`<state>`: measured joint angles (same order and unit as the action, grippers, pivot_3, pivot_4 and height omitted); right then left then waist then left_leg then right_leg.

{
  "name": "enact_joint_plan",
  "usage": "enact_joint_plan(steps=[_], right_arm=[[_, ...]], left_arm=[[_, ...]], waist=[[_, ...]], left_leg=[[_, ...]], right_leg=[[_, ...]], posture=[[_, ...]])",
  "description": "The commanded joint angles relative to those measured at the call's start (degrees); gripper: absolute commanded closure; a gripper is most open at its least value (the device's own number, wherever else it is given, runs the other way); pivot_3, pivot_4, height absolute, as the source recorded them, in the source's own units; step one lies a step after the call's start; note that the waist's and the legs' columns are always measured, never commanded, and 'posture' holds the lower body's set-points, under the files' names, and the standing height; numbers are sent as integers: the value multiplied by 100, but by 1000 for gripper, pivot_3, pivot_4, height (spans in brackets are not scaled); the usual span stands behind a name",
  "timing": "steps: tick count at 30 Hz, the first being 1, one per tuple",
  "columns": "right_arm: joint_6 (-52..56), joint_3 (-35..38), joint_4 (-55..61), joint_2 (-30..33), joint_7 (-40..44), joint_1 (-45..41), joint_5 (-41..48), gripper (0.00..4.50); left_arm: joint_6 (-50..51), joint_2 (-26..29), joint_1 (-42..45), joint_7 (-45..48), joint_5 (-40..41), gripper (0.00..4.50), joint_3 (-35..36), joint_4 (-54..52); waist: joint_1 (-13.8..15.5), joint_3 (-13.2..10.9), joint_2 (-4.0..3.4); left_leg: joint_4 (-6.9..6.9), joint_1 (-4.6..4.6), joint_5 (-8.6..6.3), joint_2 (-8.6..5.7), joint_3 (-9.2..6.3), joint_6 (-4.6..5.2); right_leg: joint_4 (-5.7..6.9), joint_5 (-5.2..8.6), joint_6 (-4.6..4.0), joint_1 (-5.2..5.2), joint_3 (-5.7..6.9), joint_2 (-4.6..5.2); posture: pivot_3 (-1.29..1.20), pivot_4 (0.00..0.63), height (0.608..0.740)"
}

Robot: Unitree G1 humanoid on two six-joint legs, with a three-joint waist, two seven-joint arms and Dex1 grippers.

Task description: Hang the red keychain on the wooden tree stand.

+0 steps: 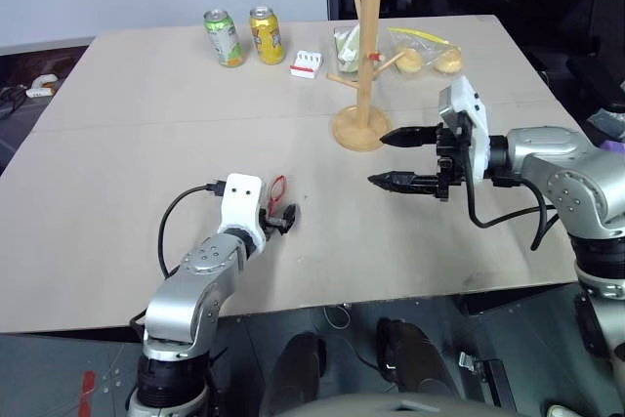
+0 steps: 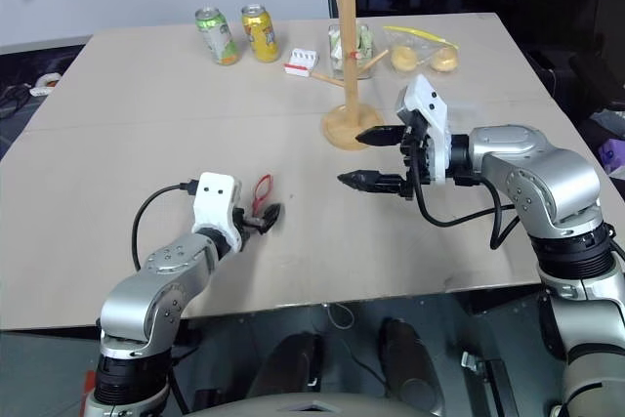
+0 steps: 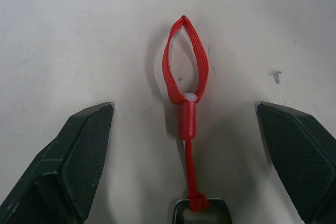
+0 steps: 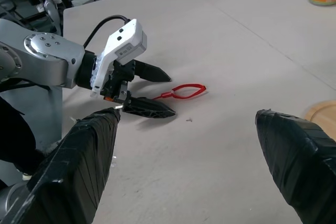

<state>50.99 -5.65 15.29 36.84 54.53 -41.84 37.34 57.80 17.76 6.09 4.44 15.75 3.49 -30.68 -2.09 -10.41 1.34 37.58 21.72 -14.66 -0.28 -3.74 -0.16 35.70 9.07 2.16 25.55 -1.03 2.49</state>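
The cord loop (image 1: 278, 187) curves open above its snug red sleeve (image 3: 187, 120). The cord loop will keep its open shape and stick out in front when I carry the red keychain.
The red keychain (image 3: 185, 72) lies flat on the tan table, its cord loop pointing away from my left gripper and its small metal key (image 3: 200, 211) at the near end. My left gripper (image 3: 184, 107) sits low over the table and is open, one finger on either side of the cord without touching it. From across the table, the same gripper (image 4: 155, 92) straddles the keychain (image 4: 185, 91). The wooden tree stand (image 1: 372, 46) rises at the table's far middle on its round base (image 1: 357, 130). My right gripper (image 1: 377, 158) hovers open and empty beside that base, pointing left.
Two drink cans (image 1: 224, 38) (image 1: 266, 34) stand at the back, with a small white box (image 1: 306, 64) next to them. A jar (image 1: 349, 51) and clear bags of food (image 1: 430, 56) lie behind the stand. The table's front edge (image 1: 322, 305) is near my arms.
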Motion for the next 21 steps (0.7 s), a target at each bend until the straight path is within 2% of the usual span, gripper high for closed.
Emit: enact_joint_plan(steps=[1,5,6,7,9,11,15,18,21], right_arm=[[-59,199,122,13,-25,-170,71,0],[-54,207,97,16,-44,-189,61,0],[-49,216,86,15,-54,-190,60,0],[-58,217,75,19,-57,-184,50,0],[-67,219,67,20,-68,-174,43,0],[-71,222,58,5,-97,-164,43,0],[-167,228,18,5,-163,-60,-31,0],[-214,349,136,-24,-391,125,-75,0],[-214,555,393,-66,-714,409,-46,0]], left_arm=[[206,-161,-78,-63,25,1231,54,-121],[380,-245,-89,-89,36,2944,103,-230],[398,-249,-88,-84,32,3200,112,-237],[398,-247,-83,-71,25,3797,126,-224],[383,-227,-69,-51,6,4450,159,-192],[333,-116,-50,21,-24,4450,195,-138],[-169,537,25,458,-201,4450,105,44],[-1160,1117,184,1116,-254,4450,107,190],[-2003,1386,333,1682,-121,4450,317,322]], waist=[[6,0,0],[17,0,1],[19,0,1],[22,0,1],[23,0,1],[19,0,1],[12,0,1],[8,-1,2],[28,-2,4]], left_leg=[[0,0,0,0,0,0],[0,1,0,-2,0,0],[0,1,0,-2,0,0],[0,1,0,-3,0,0],[0,1,0,-3,0,0],[0,1,0,-3,0,0],[0,1,0,-1,-1,0],[0,1,0,0,-1,0],[0,8,0,0,-1,0]], right_leg=[[0,0,0,0,0,0],[0,0,0,0,0,1],[0,0,0,0,-1,1],[0,0,0,0,-1,2],[0,1,-1,0,-1,2],[0,2,-3,0,-1,2],[0,4,-7,0,0,0],[1,10,-18,2,2,0],[-1,10,-18,6,2,1]], posture=[[0,150,740],[0,150,740],[0,150,740],[0,150,740],[0,150,740],[0,150,740],[0,150,740],[0,150,740],[0,150,740]])
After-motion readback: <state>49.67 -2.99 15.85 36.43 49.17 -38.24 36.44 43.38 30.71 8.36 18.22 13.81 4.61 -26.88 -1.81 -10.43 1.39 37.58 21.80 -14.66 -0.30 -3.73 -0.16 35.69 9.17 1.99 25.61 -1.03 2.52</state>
